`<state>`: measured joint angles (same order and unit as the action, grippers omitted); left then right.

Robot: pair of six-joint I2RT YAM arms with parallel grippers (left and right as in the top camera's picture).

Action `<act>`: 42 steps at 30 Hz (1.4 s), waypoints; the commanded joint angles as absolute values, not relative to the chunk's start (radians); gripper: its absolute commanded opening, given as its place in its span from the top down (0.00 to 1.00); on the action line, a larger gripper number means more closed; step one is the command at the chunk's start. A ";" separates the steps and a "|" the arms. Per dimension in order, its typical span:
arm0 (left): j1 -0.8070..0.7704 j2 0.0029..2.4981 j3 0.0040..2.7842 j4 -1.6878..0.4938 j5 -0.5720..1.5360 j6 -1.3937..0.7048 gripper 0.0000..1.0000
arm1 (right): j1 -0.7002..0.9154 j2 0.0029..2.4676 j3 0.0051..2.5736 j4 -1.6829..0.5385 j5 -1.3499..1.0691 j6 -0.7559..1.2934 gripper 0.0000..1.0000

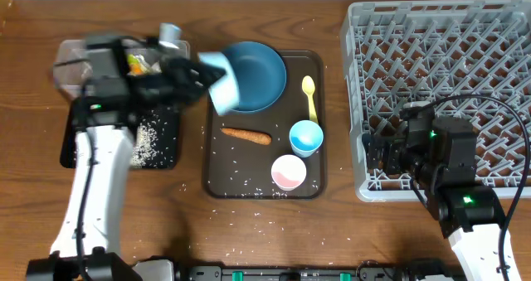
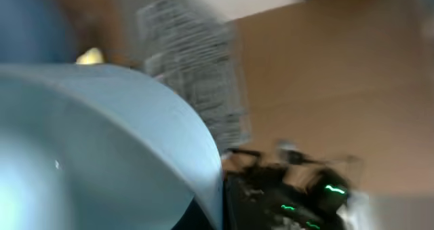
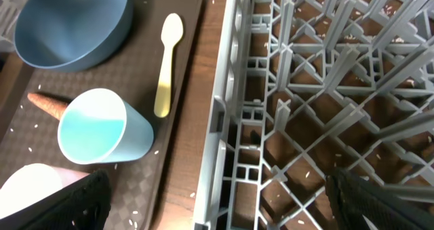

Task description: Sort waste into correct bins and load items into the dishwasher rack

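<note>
The space (image 1: 238, 167) next to the pink cup is open for the light blue bowl (image 1: 224, 84). My left gripper keeps taking the bowl there until it sits upright.
My left gripper (image 1: 207, 78) is shut on the rim of the small light blue bowl (image 1: 224, 86) and holds it tilted above the left edge of the brown tray, beside the dark blue bowl (image 1: 255, 75). In the blurred left wrist view the light blue bowl (image 2: 102, 142) fills the left side. On the tray lie the carrot (image 1: 246, 135), yellow spoon (image 1: 309, 97), light blue cup (image 1: 305, 137) and pink cup (image 1: 289, 171). My right gripper (image 1: 382, 152) is open and empty over the left wall of the grey rack (image 1: 440, 32); its fingers (image 3: 217, 209) straddle the rack wall (image 3: 224, 121).
The black tray (image 1: 158, 140) holds a heap of rice. The clear tub (image 1: 70, 65), partly under my left arm, holds the yellow-green wrapper (image 1: 137, 63). Rice grains are scattered on the brown serving tray (image 1: 217, 161) and the table in front of it. The crumpled paper is partly in sight in the clear tub.
</note>
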<state>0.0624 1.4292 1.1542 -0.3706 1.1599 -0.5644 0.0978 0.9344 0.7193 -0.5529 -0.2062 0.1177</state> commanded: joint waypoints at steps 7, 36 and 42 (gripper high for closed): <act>-0.274 1.432 1.160 -0.669 0.378 -0.282 0.94 | 0.108 0.937 0.737 -0.553 -0.207 0.107 0.01; -0.599 1.595 1.085 -0.709 0.011 -0.284 0.46 | 0.108 0.956 0.737 -0.558 -0.207 0.107 0.01; -0.602 1.545 1.143 -0.697 0.019 -0.248 0.40 | 0.108 0.956 0.737 -0.558 -0.207 0.107 0.01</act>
